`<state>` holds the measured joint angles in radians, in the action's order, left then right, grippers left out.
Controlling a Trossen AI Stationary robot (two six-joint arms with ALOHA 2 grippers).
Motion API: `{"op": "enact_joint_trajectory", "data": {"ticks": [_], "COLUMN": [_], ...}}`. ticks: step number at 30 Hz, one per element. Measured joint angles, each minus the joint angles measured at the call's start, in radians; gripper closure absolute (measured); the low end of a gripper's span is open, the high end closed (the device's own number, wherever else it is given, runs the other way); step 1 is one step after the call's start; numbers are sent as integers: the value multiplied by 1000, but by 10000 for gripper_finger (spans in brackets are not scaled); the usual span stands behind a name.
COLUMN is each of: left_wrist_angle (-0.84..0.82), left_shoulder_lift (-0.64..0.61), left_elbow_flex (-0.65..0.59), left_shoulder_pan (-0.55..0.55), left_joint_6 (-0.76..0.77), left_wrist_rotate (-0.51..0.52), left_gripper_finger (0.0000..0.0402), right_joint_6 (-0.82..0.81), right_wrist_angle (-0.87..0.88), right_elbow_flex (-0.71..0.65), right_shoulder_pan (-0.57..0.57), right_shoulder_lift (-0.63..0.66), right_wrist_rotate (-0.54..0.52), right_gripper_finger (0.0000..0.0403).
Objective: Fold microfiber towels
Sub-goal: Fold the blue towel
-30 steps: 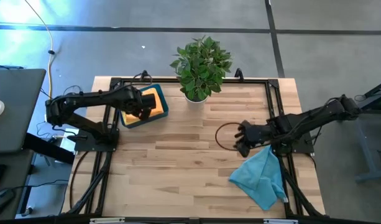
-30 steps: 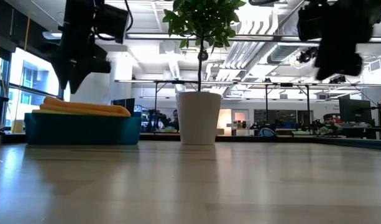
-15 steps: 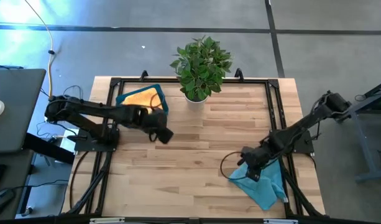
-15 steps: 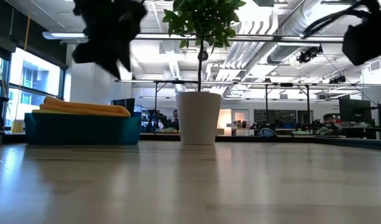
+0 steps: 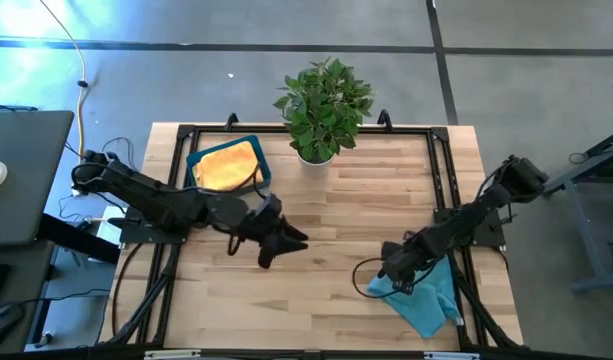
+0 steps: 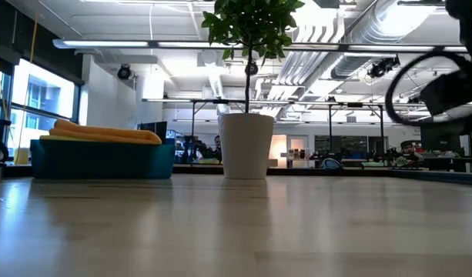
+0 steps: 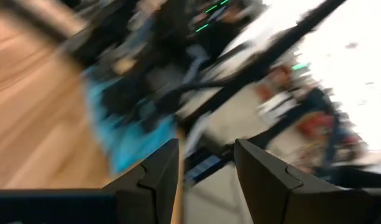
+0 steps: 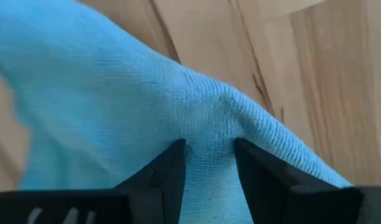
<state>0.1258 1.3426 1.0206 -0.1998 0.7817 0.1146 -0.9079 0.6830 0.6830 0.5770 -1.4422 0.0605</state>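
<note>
The teal-blue towel (image 5: 422, 302) is crumpled up by the table's corner, a long way from my left gripper. My right gripper should pull the towel to the table's middle (image 5: 331, 248) before I fold it.
A teal-blue towel (image 5: 431, 300) lies crumpled on the table near its right front corner; it covers only part of the right wrist view (image 8: 115, 93), with bare wood at the upper right. My right gripper (image 5: 394, 275) points down over the towel's left part, open (image 8: 209, 165). Yellow and orange towels (image 5: 226, 163) lie stacked in the blue tray (image 5: 263, 172) at the back left, and their top shows above the tray's wall in the low view (image 6: 105, 133). My left gripper (image 5: 286, 245) hangs open and nearly level over the table's middle, with nothing between its fingers (image 7: 206, 168). My right gripper comes at the teal-blue towel from above, fingers pointing down. Its open fingers (image 8: 171, 168) stand on either side of a raised wrinkle (image 8: 209, 134) in the cloth. The towel lies slack on the table. Whether the fingertips touch the cloth, I cannot tell.
A potted plant (image 5: 321, 100) in a white pot (image 6: 246, 145) stands at the back middle. A black metal frame (image 5: 441, 180) runs along the table's sides. A loose cable loop (image 5: 364, 272) hangs by my right gripper. Bare wood (image 5: 326, 300) lies between the arms.
My left gripper has swung from above the tray toward the table's middle and near edge, tipping from pointing down to nearly level. My right gripper has moved toward the near edge and down over the teal-blue towel's left part. Neither has opened or shut.
</note>
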Motion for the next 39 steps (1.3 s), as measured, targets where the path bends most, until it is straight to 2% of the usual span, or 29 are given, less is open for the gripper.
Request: {"op": "enact_joint_trajectory", "data": {"ticks": [5,9,16,20,22,24,28,31,33,39], "left_wrist_angle": [261,407,484,484,477,470,435,408,387,326], "left_shoulder_lift": [0,0,0,0,0,0,0,0,0,0], "left_elbow_flex": [0,0,0,0,0,0,0,0,0,0], "left_shoulder_pan": [-51,-84,-105,-102,-101,-101,-101,-101,-101,-101], "left_joint_6": [-75,-153,-270,-266,-264,-264,-262,-261,-261,-261], "left_wrist_rotate": [0,0,1,0,0,-3,-28,-29,-29,-29], "left_gripper_finger": [257,257,257,257,257,257,257,257,257,257], "right_joint_6": [25,95,341,445,449,422,344,206,114,-15], "right_wrist_angle": [-20,-136,-568,-785,-769,-672,-333,-79,29,162], "right_elbow_flex": [5,3,0,0,19,52,135,188,198,198], "right_shoulder_pan": [2,-1,-61,-129,-155,-171,-179,-179,-176,-154], "right_shoulder_lift": [-67,-81,-100,-109,-94,-58,6,23,22,8], "right_wrist_rotate": [-62,-215,-512,-564,-546,-493,-309,-171,-108,-58], "right_gripper_finger": [270,270,270,270,270,270,270,270,270,270]}}
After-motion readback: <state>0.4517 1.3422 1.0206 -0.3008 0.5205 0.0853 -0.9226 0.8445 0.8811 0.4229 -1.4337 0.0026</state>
